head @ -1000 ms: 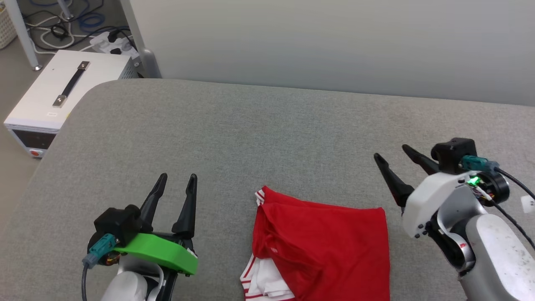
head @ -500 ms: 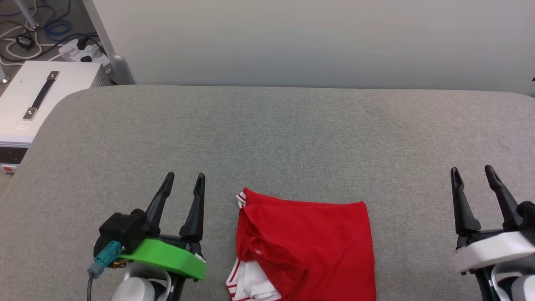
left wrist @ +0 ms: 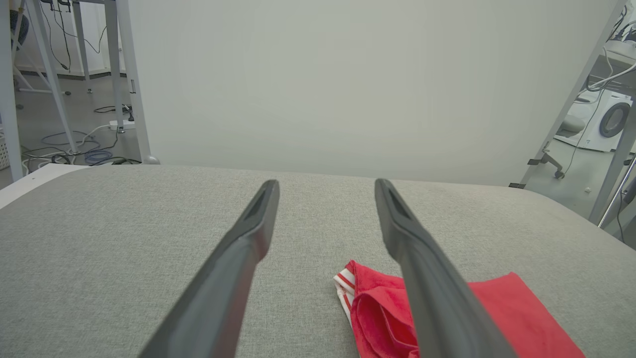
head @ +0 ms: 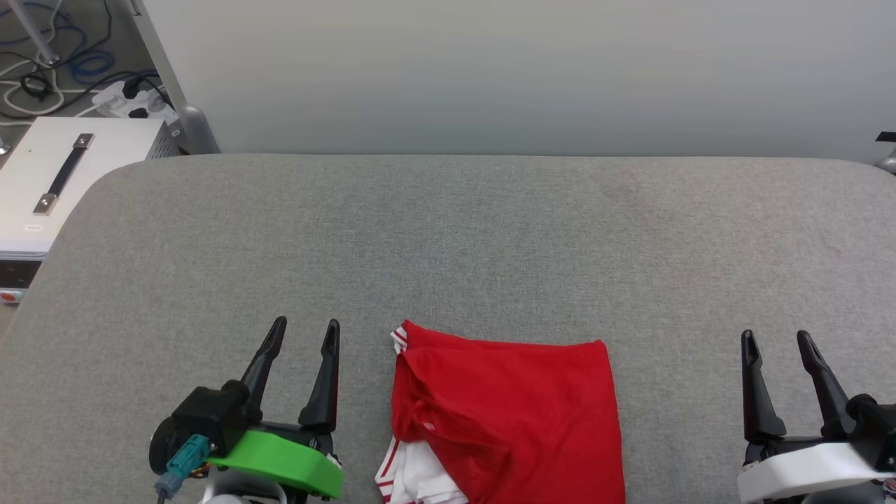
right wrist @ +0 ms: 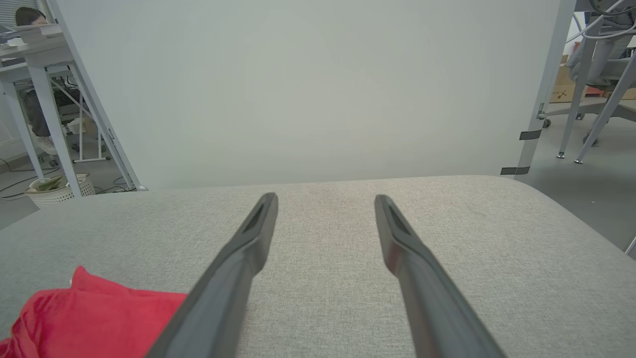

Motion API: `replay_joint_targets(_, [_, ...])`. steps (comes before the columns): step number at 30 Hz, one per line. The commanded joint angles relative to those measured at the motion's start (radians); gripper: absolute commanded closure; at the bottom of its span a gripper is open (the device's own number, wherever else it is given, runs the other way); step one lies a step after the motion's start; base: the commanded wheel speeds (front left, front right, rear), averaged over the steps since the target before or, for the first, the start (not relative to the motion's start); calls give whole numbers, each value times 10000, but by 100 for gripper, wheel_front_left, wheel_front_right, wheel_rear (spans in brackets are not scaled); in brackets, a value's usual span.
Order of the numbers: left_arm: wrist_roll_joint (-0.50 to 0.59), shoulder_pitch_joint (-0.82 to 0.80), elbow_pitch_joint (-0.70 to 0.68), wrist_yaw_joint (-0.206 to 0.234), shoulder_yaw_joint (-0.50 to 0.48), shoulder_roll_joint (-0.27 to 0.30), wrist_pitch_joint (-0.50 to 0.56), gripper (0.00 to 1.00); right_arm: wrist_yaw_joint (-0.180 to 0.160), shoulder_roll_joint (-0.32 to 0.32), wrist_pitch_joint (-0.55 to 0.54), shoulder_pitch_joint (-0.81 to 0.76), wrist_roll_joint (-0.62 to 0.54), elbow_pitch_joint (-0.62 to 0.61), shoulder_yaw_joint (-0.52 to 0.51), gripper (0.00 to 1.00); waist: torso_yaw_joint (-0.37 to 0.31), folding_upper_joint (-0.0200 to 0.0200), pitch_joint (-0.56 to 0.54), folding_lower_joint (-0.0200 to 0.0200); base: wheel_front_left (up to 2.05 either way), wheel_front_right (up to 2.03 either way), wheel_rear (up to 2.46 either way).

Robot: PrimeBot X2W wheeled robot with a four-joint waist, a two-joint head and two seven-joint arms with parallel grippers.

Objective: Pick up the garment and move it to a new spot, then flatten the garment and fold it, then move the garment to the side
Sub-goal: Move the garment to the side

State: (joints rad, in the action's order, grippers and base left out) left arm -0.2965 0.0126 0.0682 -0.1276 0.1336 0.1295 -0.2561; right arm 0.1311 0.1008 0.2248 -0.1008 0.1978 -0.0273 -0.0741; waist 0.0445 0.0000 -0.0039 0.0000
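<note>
The garment should slide along and stay folded when I pull the fold of red cloth point(head: 611, 420) to the side, because its layers lie on top of each other with white striped trim point(head: 409, 470) underneath.
The garment point(head: 507, 416) lies folded into a red rectangle on the grey table point(head: 448, 238), at the near edge between my arms, with white striped sleeve trim showing at its lower left. My left gripper point(head: 304, 329) stands open just to its left, empty. Well off to the right, my right gripper point(head: 775, 339) is open and holds nothing. The left wrist view has the garment point(left wrist: 502, 318) at lower right, partly behind one finger, beyond the open left gripper point(left wrist: 325, 186). In the right wrist view the garment point(right wrist: 94, 318) sits at lower left of the open right gripper point(right wrist: 325, 199).
A pale panel point(head: 490, 70) stands along the table's far edge. A white box with a black handle point(head: 49, 182) sits on the floor at far left, with cables and a power strip point(head: 129, 98) behind it. Metal frame legs point(right wrist: 576, 89) stand to the right.
The head camera has turned, shifting the whole picture. My right arm has drawn back from beside the garment to the lower right, fingers now pointing straight ahead. Both grippers stayed open.
</note>
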Motion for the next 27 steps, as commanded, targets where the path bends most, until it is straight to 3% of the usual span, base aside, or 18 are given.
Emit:
replay_joint_targets(1, [62,132,-30,-30,-21,-54,-57,0,-4,-42,51,-61,-67,51,34,0,8,0,-13,0,0,0,0])
replay_joint_targets(9, [67,21,-76,-30,-26,-75,-57,0,-4,12,-177,-13,-1,119,196,0,54,0,43,0,0,0,0])
replay_joint_targets(13, [57,-57,-81,-30,23,-53,-57,0,-4,160,-865,13,187,-14,440,0,94,0,155,0,0,0,0])
replay_joint_targets(17, [29,-163,-90,-30,65,-14,-57,0,-4,609,-2886,114,686,-339,1085,0,151,0,347,0,0,0,0])
replay_joint_targets(21, [6,-295,-65,-30,112,-2,-57,0,-4,942,-5743,327,1551,-843,1729,0,212,0,643,0,0,0,0])
replay_joint_targets(24, [-19,-516,-36,-31,252,-23,-57,0,-4,782,-8465,599,2235,-1211,1806,0,355,0,985,0,0,0,0])
replay_joint_targets(27, [-39,-731,2,-31,398,-35,-57,0,-4,541,-9848,933,2236,-1314,1706,0,551,0,1253,0,0,0,0])
